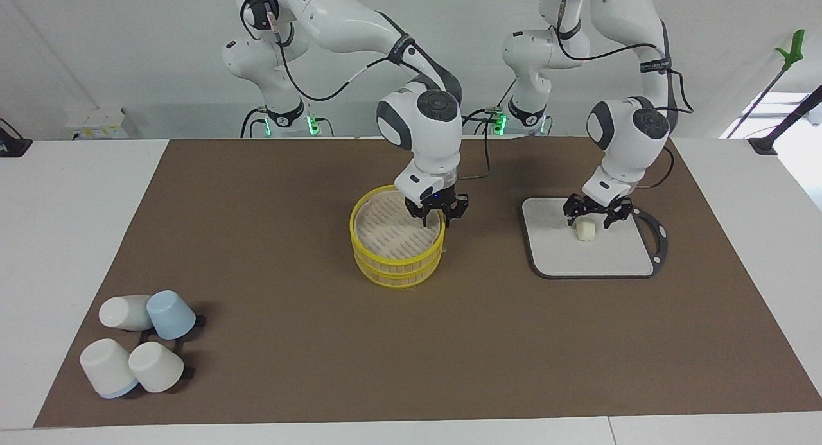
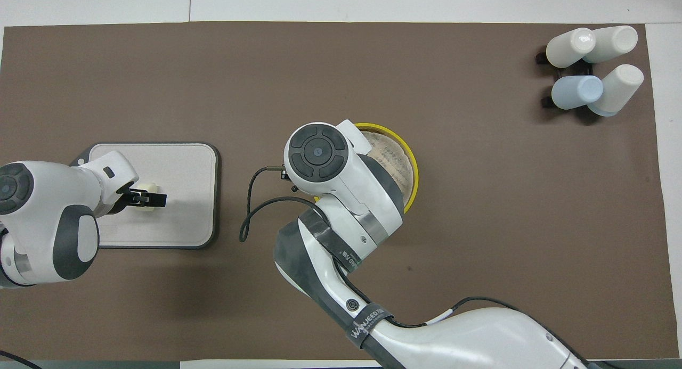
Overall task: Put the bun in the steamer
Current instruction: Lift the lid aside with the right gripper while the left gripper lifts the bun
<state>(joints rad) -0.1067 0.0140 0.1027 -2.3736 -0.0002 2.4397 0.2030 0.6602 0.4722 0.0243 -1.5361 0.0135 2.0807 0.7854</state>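
Observation:
My right gripper should lift the woven lid aside, because it covers the steamer, and hold it there while my left gripper puts the bun inside.
The cream-white bun lies on the grey-edged board toward the left arm's end of the table. My left gripper is low over the board, open, with its fingers either side of the bun's top. In the overhead view the bun shows at that gripper's tips. The yellow-rimmed steamer, one tier with its woven lid on, stands mid-table. My right gripper is down at the steamer's rim on the side nearer the board. In the overhead view the right arm hides that gripper and most of the steamer.
Several cups, white and pale blue, lie on a black rack at the right arm's end of the table, farther from the robots; they also show in the overhead view. The brown mat covers the table.

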